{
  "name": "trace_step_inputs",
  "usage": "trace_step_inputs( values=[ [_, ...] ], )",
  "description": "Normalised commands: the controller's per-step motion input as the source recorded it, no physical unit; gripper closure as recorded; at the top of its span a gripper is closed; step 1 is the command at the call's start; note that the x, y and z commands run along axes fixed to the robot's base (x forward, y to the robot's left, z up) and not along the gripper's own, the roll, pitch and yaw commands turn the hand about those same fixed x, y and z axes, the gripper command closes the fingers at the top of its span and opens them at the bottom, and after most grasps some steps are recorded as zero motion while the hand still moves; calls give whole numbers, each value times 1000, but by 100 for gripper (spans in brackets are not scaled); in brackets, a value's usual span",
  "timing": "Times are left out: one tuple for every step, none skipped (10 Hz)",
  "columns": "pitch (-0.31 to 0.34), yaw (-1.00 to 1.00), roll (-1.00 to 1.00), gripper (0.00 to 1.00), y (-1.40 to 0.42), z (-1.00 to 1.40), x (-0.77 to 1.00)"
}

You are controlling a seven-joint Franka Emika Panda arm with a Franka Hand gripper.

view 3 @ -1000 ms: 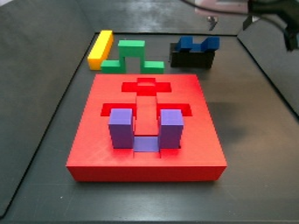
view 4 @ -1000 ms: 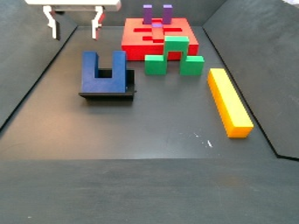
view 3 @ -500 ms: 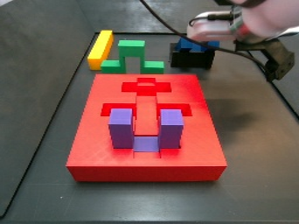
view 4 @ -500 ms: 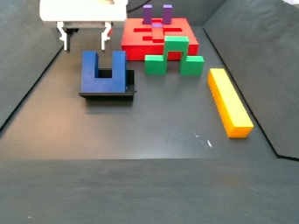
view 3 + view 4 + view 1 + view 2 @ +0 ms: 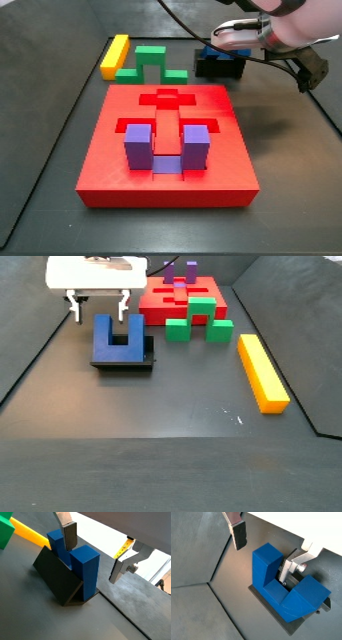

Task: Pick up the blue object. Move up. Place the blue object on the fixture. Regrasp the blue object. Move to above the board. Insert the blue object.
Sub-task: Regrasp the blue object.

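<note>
The blue object (image 5: 86, 563) has pegs that stick up out of the black fixture's open top (image 5: 65, 566), so the blue object will come loose and the fixture will stay behind when I lift.
The blue object (image 5: 115, 348) is a dark blue U-shaped block resting on the black fixture (image 5: 144, 363), prongs pointing up. In a side view the blue object (image 5: 214, 53) and fixture (image 5: 218, 71) sit behind the board (image 5: 167, 165), at the back right. My gripper (image 5: 99, 308) is open over the block. In both wrist views it straddles one prong (image 5: 84, 567) (image 5: 266, 562) without touching it. One finger (image 5: 69, 536) stands in the U's slot, the other finger (image 5: 123, 563) stands outside the prong. My gripper (image 5: 97, 549) (image 5: 266, 549) holds nothing.
A purple U-shaped block (image 5: 163, 148) sits in the board's front recess. A green block and a yellow bar (image 5: 115, 56) lie behind the board to the left; the yellow bar (image 5: 262, 372) runs along the far side from the fixture. Dark walls ring the floor.
My gripper has come in from the back corner and lowered over the blue object, ending with its fingers either side of one prong. The blocks have not moved.
</note>
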Motion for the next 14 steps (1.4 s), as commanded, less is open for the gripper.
trace_step_inputs(
  values=[
    [0,74,0,0,31,-160,106],
    [0,26,0,0,60,-177,20],
    [0,31,-26,0,94,-103,31],
    [0,37,0,0,86,-46,34],
    [0,17,0,0,49,-94,0],
    [0,6,0,0,0,-166,0],
    [0,0,0,0,0,-211,0],
    [0,6,0,0,0,0,0],
    [0,0,6,0,0,0,0],
    [0,0,0,0,0,0,0],
    [0,0,0,100,0,0,0],
    [0,0,0,100,0,0,0],
    [0,0,0,100,0,0,0],
    [0,0,0,100,0,0,0]
  ],
)
